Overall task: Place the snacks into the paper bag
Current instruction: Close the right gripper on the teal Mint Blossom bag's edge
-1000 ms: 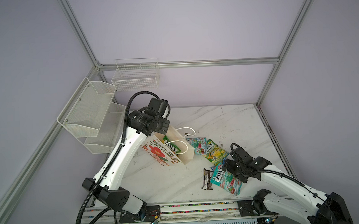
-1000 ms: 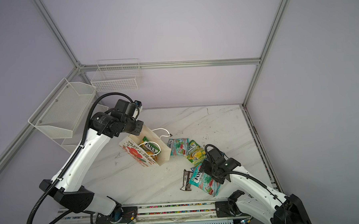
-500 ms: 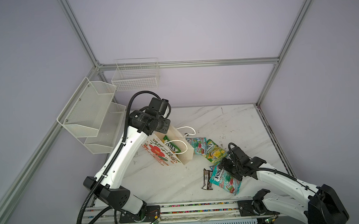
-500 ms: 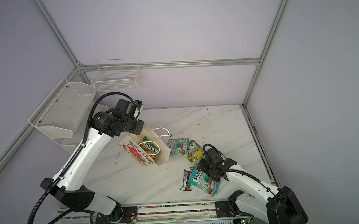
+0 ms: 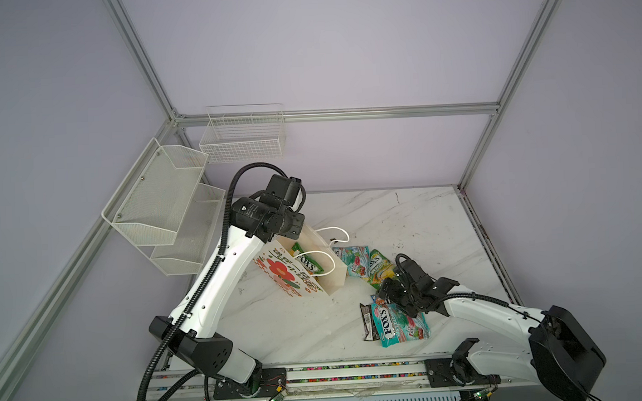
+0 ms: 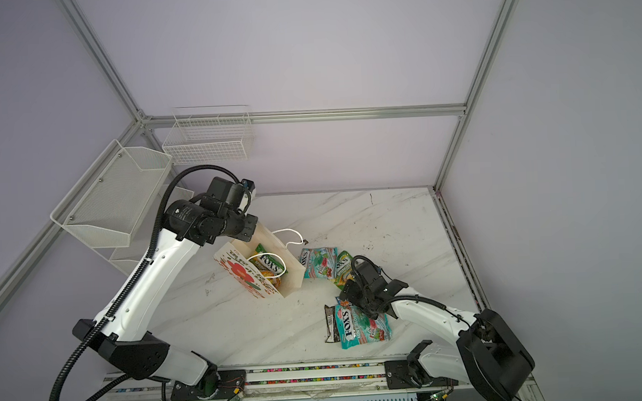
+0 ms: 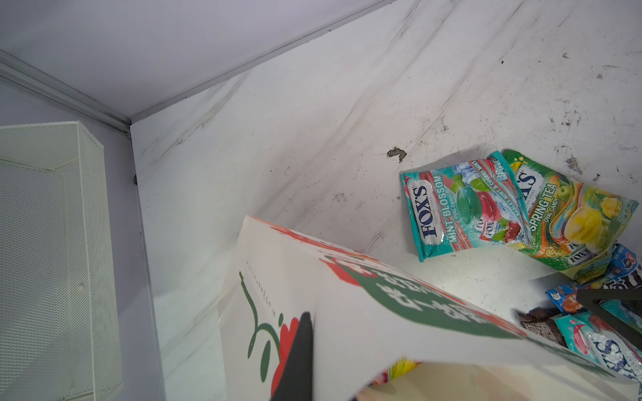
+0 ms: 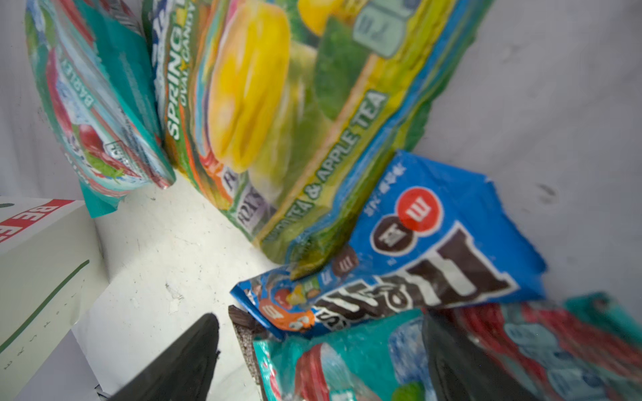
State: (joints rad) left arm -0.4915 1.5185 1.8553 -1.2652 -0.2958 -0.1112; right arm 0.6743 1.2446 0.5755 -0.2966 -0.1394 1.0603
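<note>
The blue m&m's packet meets [image 8: 401, 312] the front teal packet where my right gripper hangs, so I should back away and take that teal packet nearer the front rail [image 5: 404, 329].
The white paper bag [image 5: 282, 278] [image 6: 241, 273] with a red flower stands open, tilted, left of the table's middle. My left gripper [image 7: 313, 328] is shut on its rim; only one finger [image 7: 298, 357] shows. A green-yellow FOX'S packet [image 5: 307, 264] [image 6: 268, 264] lies inside. Beside the bag lie a teal packet [image 5: 354, 258] [image 7: 462, 211] and a green Spring Tea packet [image 5: 381, 268] [image 8: 278, 114]. Near the front lie another teal packet [image 5: 401, 325] [image 6: 360, 328], a dark-brown wrapper [image 5: 368, 323] and a blue m&m's packet [image 8: 434, 243]. My right gripper [image 8: 323, 361] [image 5: 398, 298] hangs open over that front teal packet.
White wire baskets [image 5: 163, 212] [image 5: 242, 138] hang on the left and back walls. The marble table [image 5: 406, 220] is walled on three sides, with a rail [image 5: 338, 368] along the front. The right arm's base [image 5: 441, 374] stands at the front right.
My right gripper has moved left, over the far end of the front teal packet. The left gripper still holds the bag's rim, and the bag has not moved.
</note>
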